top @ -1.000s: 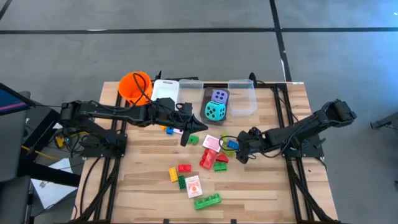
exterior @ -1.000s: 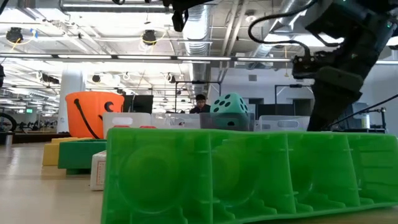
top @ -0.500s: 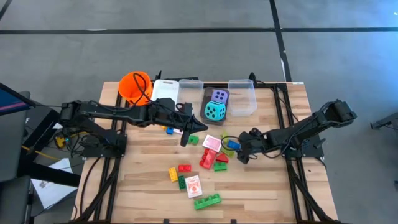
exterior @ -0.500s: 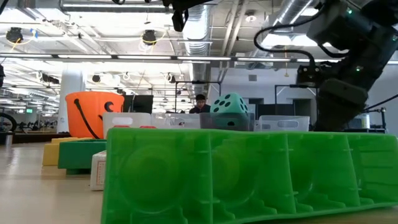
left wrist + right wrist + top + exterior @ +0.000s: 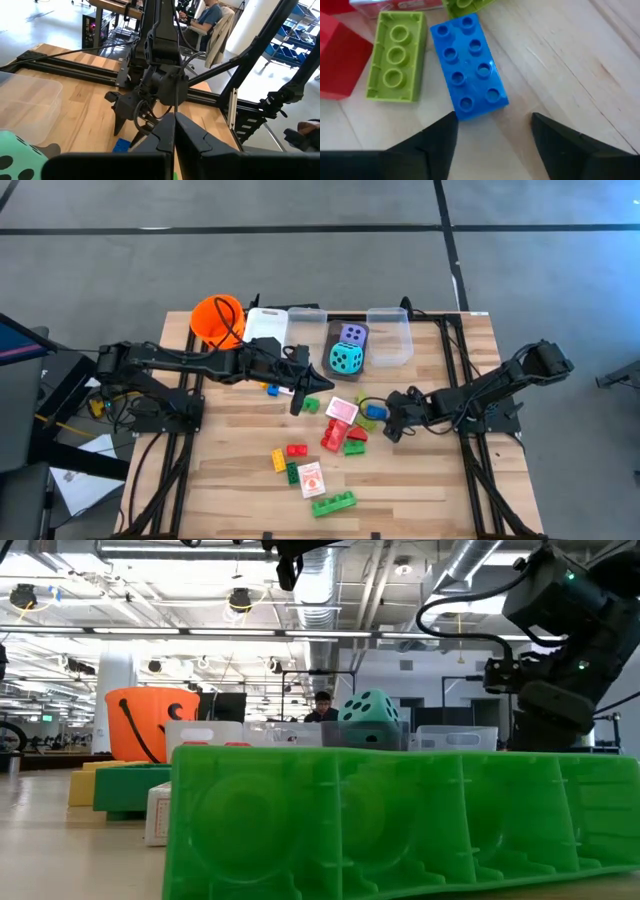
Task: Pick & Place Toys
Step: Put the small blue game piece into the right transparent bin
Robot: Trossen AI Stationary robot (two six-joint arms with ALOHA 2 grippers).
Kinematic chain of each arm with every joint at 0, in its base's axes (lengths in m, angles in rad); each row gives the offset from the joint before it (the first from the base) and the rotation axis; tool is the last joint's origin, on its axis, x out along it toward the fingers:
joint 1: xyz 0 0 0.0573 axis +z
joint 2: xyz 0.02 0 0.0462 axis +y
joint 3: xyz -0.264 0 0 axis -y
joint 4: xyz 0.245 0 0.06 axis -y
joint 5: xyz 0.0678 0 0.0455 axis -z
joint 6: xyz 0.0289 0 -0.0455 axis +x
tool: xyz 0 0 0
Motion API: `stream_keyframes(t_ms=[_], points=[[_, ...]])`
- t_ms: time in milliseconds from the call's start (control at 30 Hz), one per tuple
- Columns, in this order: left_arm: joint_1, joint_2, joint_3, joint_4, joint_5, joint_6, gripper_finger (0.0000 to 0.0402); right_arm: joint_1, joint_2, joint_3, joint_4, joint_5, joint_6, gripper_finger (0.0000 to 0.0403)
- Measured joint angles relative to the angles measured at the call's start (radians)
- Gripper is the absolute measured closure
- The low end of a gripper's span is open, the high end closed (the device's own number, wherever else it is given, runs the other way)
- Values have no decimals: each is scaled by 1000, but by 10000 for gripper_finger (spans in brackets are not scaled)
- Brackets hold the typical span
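The blue brick's near corner (image 5: 462,116) is in line with a finger of my right gripper, so next I move back and put my fingers around the brick's long sides (image 5: 492,59).
My right gripper (image 5: 492,135) is open, low over the table near its middle right (image 5: 385,426). Its two fingers stand just short of the near end of a blue brick (image 5: 468,67), which lies flat, studs up, beside a light green brick (image 5: 395,57) and a red one (image 5: 337,62). My left gripper (image 5: 175,119) is shut and empty, held high over the table's middle (image 5: 298,402). A pink-white card (image 5: 341,408), red bricks (image 5: 335,435) and more bricks lie on the wood. The teal die (image 5: 346,359) and the purple die (image 5: 353,333) sit in a dark tray.
An orange bucket (image 5: 217,319) and clear bins (image 5: 268,326) (image 5: 390,335) stand along the far edge. A long green brick (image 5: 333,503), a second card (image 5: 312,479), and yellow, red and green bricks (image 5: 290,460) lie toward the near edge. A person sits beyond the table (image 5: 207,15).
My right gripper has gone down toward the table by the blue brick, its arm sinking in the low view. The bricks have kept still.
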Motion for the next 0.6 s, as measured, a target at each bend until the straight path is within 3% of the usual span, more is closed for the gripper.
stream_keyframes(t_ms=[333,433,600], points=[[0,0,0,0,0,0,402,-17,1,-25,92,38,-6,343],[0,0,0,-4,0,0,402,-15,1,-25,103,99,-9,388],[0,0,1,-40,-4,76,402,-14,1,-25,102,210,-9,386]])
